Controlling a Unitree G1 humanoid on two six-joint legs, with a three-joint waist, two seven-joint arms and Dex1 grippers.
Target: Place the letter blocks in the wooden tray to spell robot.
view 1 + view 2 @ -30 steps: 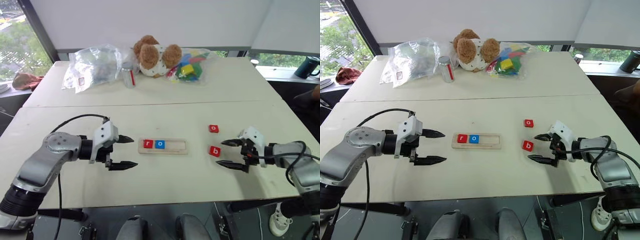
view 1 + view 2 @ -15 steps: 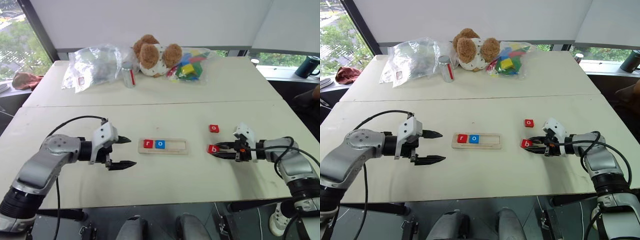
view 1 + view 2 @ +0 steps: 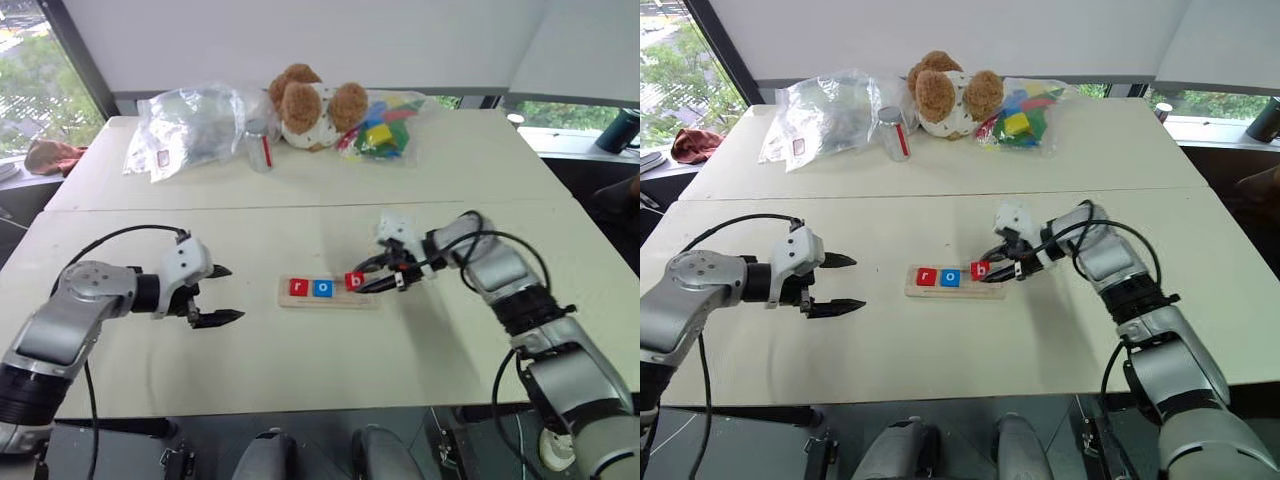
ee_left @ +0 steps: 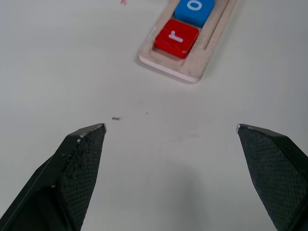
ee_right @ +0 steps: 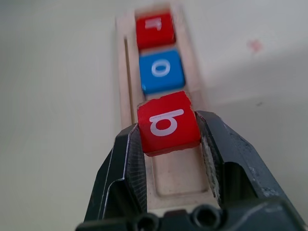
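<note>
The robot's right gripper keeps lowering the red "b" block until it sits in the tray [image 3: 340,289] next to the "o", because the "b" [image 3: 354,280] reads the same way as the "r".
The wooden tray [image 3: 365,299] lies mid-table, with a red "r" block [image 3: 297,288] and a blue "o" block [image 3: 322,288] in its left end. My right gripper [image 3: 362,281] is shut on a red "b" block [image 3: 354,281], which hangs tilted just above the tray beside the "o". In the right wrist view the "b" [image 5: 167,122] sits clamped between both fingers [image 5: 120,163] over the tray's empty slot [image 5: 178,178]. To the left of the tray my left gripper [image 3: 232,293] stands open and empty above bare table. The left wrist view has the tray's end [image 4: 192,72] ahead of its fingers [image 4: 79,159].
At the back of the table are a teddy bear [image 3: 305,105], a clear plastic bag [image 3: 190,125], a small can [image 3: 262,150] and a bag of coloured bricks [image 3: 380,130]. A dark mug [image 3: 618,130] stands off the far right edge.
My right gripper has shut on the "b" block, lifted it and carried it left to the tray. My left gripper has drifted a little to the left, still open.
</note>
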